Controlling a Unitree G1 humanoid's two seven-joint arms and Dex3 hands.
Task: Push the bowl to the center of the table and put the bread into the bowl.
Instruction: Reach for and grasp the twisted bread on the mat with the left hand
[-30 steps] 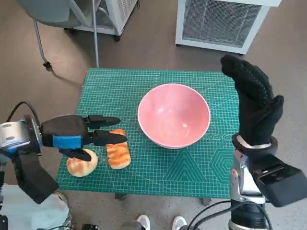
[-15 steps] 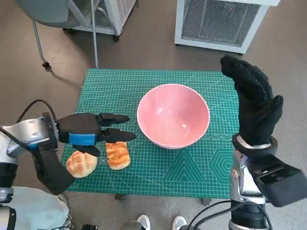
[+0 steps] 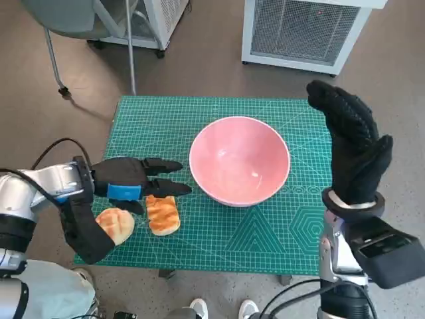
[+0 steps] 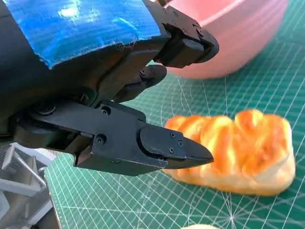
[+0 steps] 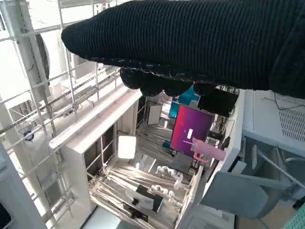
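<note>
I expect the loose end of the golden bread (image 3: 163, 215) to stick out straight when I lift it by the other end, because the bread is thick along its straight pale base (image 4: 233, 185).
A pink bowl (image 3: 240, 159) stands empty near the middle of the green cutting mat (image 3: 219, 119). A ridged golden bread loaf (image 3: 163, 214) lies on the mat's near left part, with a round bun (image 3: 114, 224) to its left. My left hand (image 3: 129, 180) hovers just above and behind the loaf, fingers spread toward the bowl and holding nothing. In the left wrist view its black fingers (image 4: 167, 145) hang over the loaf (image 4: 238, 152), with the bowl (image 4: 228, 33) beyond. My right hand (image 3: 352, 146) is raised upright off the mat's right edge, fingers extended and empty.
A white slatted unit (image 3: 305, 30) and a chair base (image 3: 80, 26) stand on the floor beyond the table. Shoes of a person (image 3: 219, 309) show below the table's near edge. The right wrist view shows only the glove (image 5: 190, 43) and room fixtures.
My left hand has slid right and slightly farther away, from over the bun toward the loaf. The right hand and bowl have stayed put.
</note>
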